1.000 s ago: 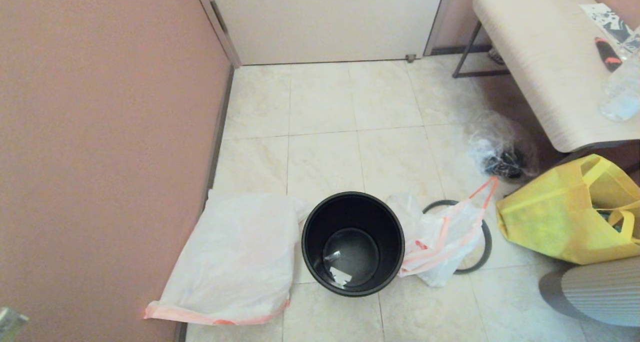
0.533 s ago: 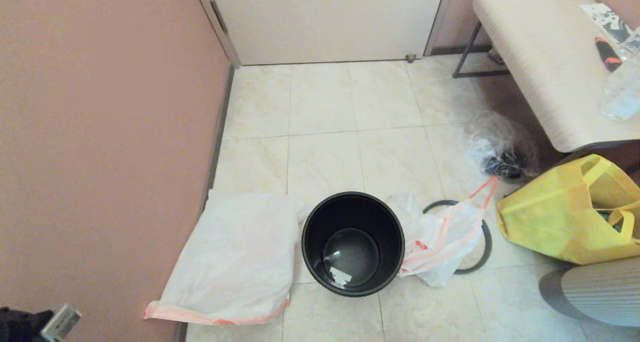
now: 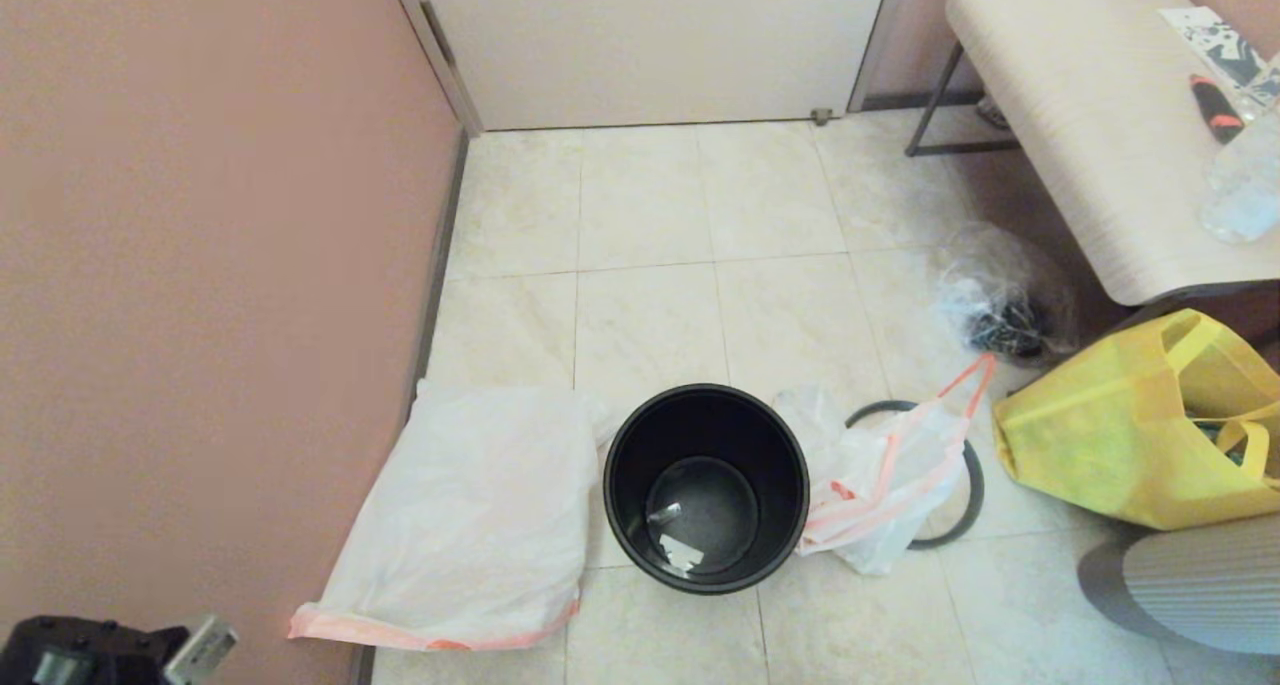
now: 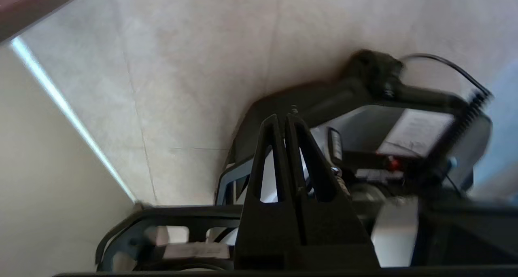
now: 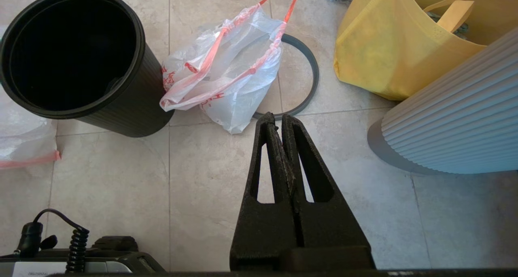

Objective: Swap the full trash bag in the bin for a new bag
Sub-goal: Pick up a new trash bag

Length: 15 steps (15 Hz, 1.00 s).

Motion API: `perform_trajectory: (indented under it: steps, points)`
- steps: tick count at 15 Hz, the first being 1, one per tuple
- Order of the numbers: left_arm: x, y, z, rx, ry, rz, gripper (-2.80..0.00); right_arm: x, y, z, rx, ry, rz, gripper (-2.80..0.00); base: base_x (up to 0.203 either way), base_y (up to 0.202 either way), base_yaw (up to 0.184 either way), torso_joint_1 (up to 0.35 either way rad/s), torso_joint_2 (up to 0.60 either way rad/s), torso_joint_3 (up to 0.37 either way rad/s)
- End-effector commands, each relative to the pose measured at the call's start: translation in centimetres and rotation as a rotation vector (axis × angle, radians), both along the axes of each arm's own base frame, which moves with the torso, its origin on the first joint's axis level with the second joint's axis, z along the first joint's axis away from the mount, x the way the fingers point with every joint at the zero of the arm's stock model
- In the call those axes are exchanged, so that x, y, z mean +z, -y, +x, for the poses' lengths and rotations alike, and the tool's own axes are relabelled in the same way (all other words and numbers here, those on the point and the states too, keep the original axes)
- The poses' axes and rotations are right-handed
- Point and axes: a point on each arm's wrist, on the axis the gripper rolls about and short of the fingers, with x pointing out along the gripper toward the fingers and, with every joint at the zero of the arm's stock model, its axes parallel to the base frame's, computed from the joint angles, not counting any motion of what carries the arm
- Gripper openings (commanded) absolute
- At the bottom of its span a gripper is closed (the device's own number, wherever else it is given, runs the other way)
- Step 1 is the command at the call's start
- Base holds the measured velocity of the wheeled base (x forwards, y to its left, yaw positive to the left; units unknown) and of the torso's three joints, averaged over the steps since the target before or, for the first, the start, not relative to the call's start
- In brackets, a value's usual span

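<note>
The new bag is lying flat next to the unlined black bin [image 3: 705, 489], so my left gripper goes on toward the bag's edge [image 3: 585, 459] near the bin before it opens above that edge.
The black bin [image 3: 706, 485] stands open and unlined on the floor tiles, also seen in the right wrist view [image 5: 73, 54]. The new bag [image 3: 470, 515] lies flat against the wall to its left. On the other side of the bin, a limp, nearly empty trash bag [image 3: 880, 475] with an orange-red drawstring rests partly on the grey ring [image 3: 968, 495]. My right gripper [image 5: 276, 117] hangs shut and empty above bare floor, short of the trash bag [image 5: 226, 75] and the ring [image 5: 309, 83]. My left gripper [image 4: 282, 117] is shut and empty, over my own base.
A yellow tote [image 3: 1130, 435] sits right of the ring, with a clear bag of dark items [image 3: 1000, 305] behind it under a bench [image 3: 1080, 115]. A grey ribbed body [image 3: 1190, 585] fills the near right. The pink wall [image 3: 200, 265] bounds the left side.
My left arm has come further into the head view's bottom left corner, shifting rightward. The bin, both bags and the ring have not moved.
</note>
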Motion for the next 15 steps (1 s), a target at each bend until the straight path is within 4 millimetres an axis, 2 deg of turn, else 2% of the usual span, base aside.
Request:
perform_trajectory:
  steps: [1,5,7,8,10,12,15]
  points:
    - [0.4,0.8,0.9,-0.042,-0.01,0.004,-2.8,0.0,0.0,0.0,0.0,-0.002,0.0,-2.8,0.0,0.0,0.0,0.0,0.0,0.0]
    - [-0.4,4.0,5.9,-0.022,-0.129,0.088,-2.8,0.0,0.0,0.0,0.0,-0.002,0.0,-2.8,0.0,0.0,0.0,0.0,0.0,0.0]
    - [-0.7,6.3,8.9,-0.016,-0.124,0.111,-2.8,0.0,0.0,0.0,0.0,-0.002,0.0,-2.8,0.0,0.0,0.0,0.0,0.0,0.0]
    - [-0.6,7.6,11.1,-0.01,-0.1,0.11,-2.8,0.0,0.0,0.0,-0.001,-0.002,0.0,-2.8,0.0,0.0,0.0,0.0,0.0,0.0]
    - [-0.8,9.3,14.4,-0.009,-0.077,0.121,-2.8,0.0,0.0,0.0,0.0,-0.002,-0.001,-2.8,0.0,0.0,0.0,0.0,0.0,0.0]
    - [-1.9,10.3,17.7,-0.023,-0.067,0.179,-2.8,0.0,0.0,0.0,0.0,-0.002,0.0,-2.8,0.0,0.0,0.0,0.0,0.0,0.0]
    - [-3.8,9.5,22.1,-0.035,-0.071,0.263,-2.8,0.0,0.0,0.0,0.002,-0.002,0.0,-2.8,0.0,0.0,0.0,0.0,0.0,0.0]
